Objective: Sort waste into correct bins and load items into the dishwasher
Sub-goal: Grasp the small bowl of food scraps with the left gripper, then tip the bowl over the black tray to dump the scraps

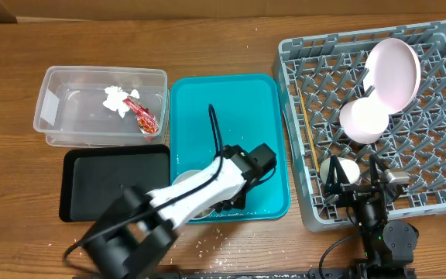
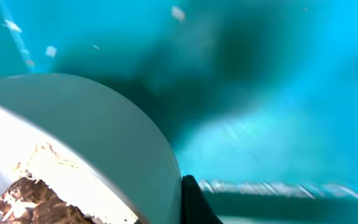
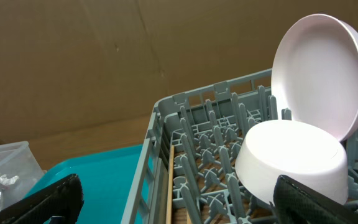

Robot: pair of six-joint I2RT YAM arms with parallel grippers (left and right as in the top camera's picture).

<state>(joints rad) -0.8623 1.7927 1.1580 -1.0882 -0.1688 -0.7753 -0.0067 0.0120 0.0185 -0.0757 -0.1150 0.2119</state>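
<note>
The small pale bowl has food scraps (image 2: 39, 202) in it, so my left gripper, which already holds the bowl, should next tip the scraps into the black tray (image 1: 114, 174) before it puts the bowl in the rack.
My left gripper (image 1: 227, 200) is down in the teal tray (image 1: 238, 101). In the left wrist view one finger (image 2: 188, 199) presses the outer wall of a small pale bowl (image 2: 104, 137) that holds whitish-brown food scraps (image 2: 36, 199); the other finger is hidden. The bowl (image 1: 186, 183) is partly hidden under the arm. The grey dish rack (image 1: 432, 170) holds the white plate (image 1: 393, 68) on edge, the pinkish-white bowl (image 1: 362, 120) and the chopsticks (image 1: 308, 128). My right gripper (image 1: 355, 182) hangs open over the rack's front, near the bowl (image 3: 291, 158) and plate (image 3: 322, 68).
The clear tub (image 1: 53, 108) holds the white tissue (image 1: 117, 99) and the red wrapper (image 1: 144, 116). The black tray (image 1: 91, 182) lies in front of it. Rice bits lie on the table (image 1: 207, 240). A pale round thing (image 1: 339, 169) sits in the rack by my right gripper.
</note>
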